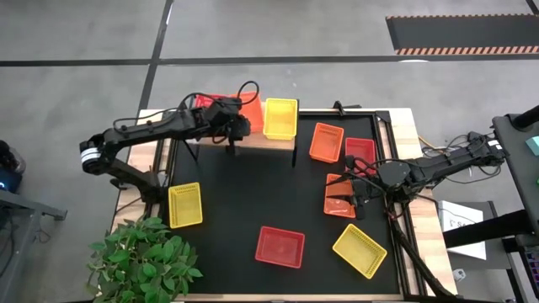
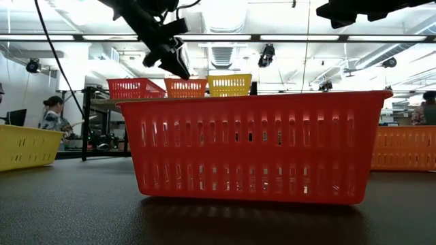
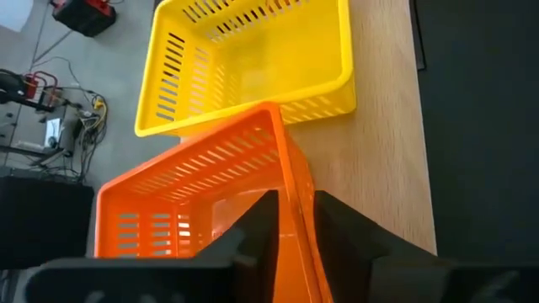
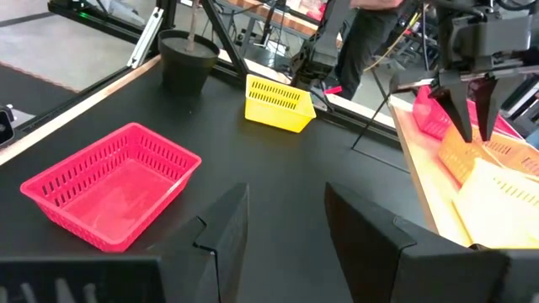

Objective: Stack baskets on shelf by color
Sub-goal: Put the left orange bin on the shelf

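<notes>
I should open my left gripper, close it inside the orange basket's near side (image 3: 263, 181) and pull that side forward, because the orange basket sits crooked (image 3: 271, 111) and farther back than the yellow basket.
The wooden shelf (image 1: 253, 141) stands at the mat's far edge and carries a red basket (image 2: 136, 88), an orange basket (image 2: 185, 87) and a yellow basket (image 1: 280, 118) side by side. My left gripper (image 3: 296, 231) points down on the orange basket (image 3: 202, 185) and is open astride its wall. Loose on the mat lie an orange basket (image 1: 326, 141), a red one (image 1: 360, 151), another orange (image 1: 341, 195), two yellow (image 1: 185, 204) (image 1: 360, 250) and a red (image 1: 280, 246). My right gripper (image 4: 286, 227) hangs open above the mat by the right-hand orange basket, touching nothing. My left gripper is around the rim of one side wall (image 3: 295, 202) of the orange basket, not holding it, with one finger (image 3: 257, 231) inside the basket and the other (image 3: 341, 231) outside. The fingers come from above, pointing down. The basket sits level on the shelf, one corner against the yellow basket (image 3: 253, 67).
A potted plant (image 1: 143, 257) stands at the table's near left corner. The black mat (image 1: 253, 194) has open room in its middle. People and equipment show in the room beyond the table. Cables run along the table's right edge.
</notes>
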Tool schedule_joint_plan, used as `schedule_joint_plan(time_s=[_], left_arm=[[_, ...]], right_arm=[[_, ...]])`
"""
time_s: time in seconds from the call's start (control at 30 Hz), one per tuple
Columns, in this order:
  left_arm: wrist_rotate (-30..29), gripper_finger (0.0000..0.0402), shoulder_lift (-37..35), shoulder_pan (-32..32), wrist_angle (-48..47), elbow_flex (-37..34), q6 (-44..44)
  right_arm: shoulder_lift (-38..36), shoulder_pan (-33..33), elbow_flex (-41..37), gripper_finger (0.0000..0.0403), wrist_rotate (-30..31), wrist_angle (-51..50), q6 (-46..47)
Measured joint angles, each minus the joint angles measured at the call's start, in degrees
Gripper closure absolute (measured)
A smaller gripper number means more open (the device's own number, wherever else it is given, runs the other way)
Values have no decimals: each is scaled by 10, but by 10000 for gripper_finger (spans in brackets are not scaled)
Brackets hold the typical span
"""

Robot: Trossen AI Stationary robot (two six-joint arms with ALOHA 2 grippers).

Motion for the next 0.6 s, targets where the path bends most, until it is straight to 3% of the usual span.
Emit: schedule_joint_plan(time_s=[0.37, 0.6], left_arm=[[-2, 315, -18, -28, 2, 18, -67], [-70, 324, -9, -48, 95, 18, -174]], right_arm=[[-1, 0, 0, 252, 0, 0, -1], [-1, 0, 0, 252, 0, 3, -4]])
